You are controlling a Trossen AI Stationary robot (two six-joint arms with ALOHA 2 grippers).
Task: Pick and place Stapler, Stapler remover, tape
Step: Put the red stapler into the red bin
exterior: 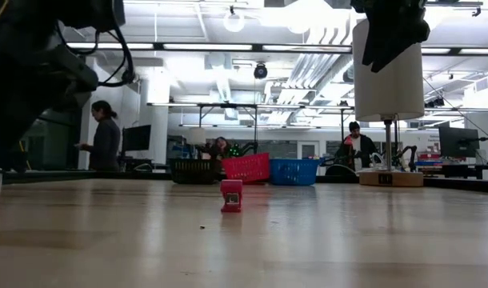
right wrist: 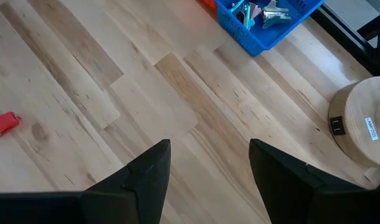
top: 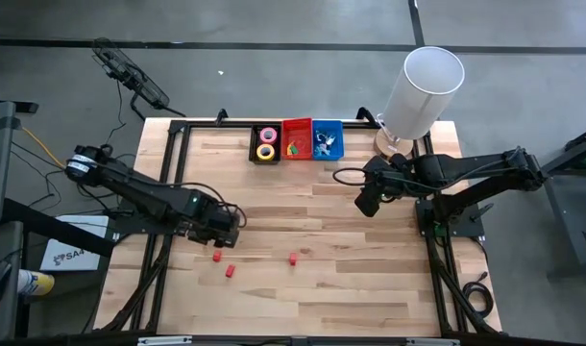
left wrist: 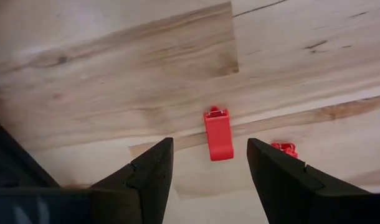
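My left gripper should keep going down until its fingers are on both sides of the stapler's body [left wrist: 220,144] and then close, because the first red stapler's long sides [left wrist: 219,134] face its open fingers.
Three small red staplers lie on the wooden table: one [top: 217,257] [left wrist: 218,134], a second [top: 230,271] [left wrist: 284,148] close by, and a third [top: 293,259] [exterior: 231,195] [right wrist: 4,123] further right. My left gripper [top: 228,231] [left wrist: 210,180] hovers open above the first, touching nothing. A pink tape roll [top: 268,135] and a yellow tape roll [top: 265,151] lie in the black bin [top: 254,144]. Stapler removers [right wrist: 265,12] lie in the blue bin [top: 337,139]. My right gripper [top: 368,204] [right wrist: 210,180] hangs open over bare table near the bins.
A red bin [top: 296,128] stands between the black and blue ones at the table's far edge. A white lamp [top: 420,91] on a round wooden base [right wrist: 364,124] stands at the far right corner. People are in the room beyond the table.
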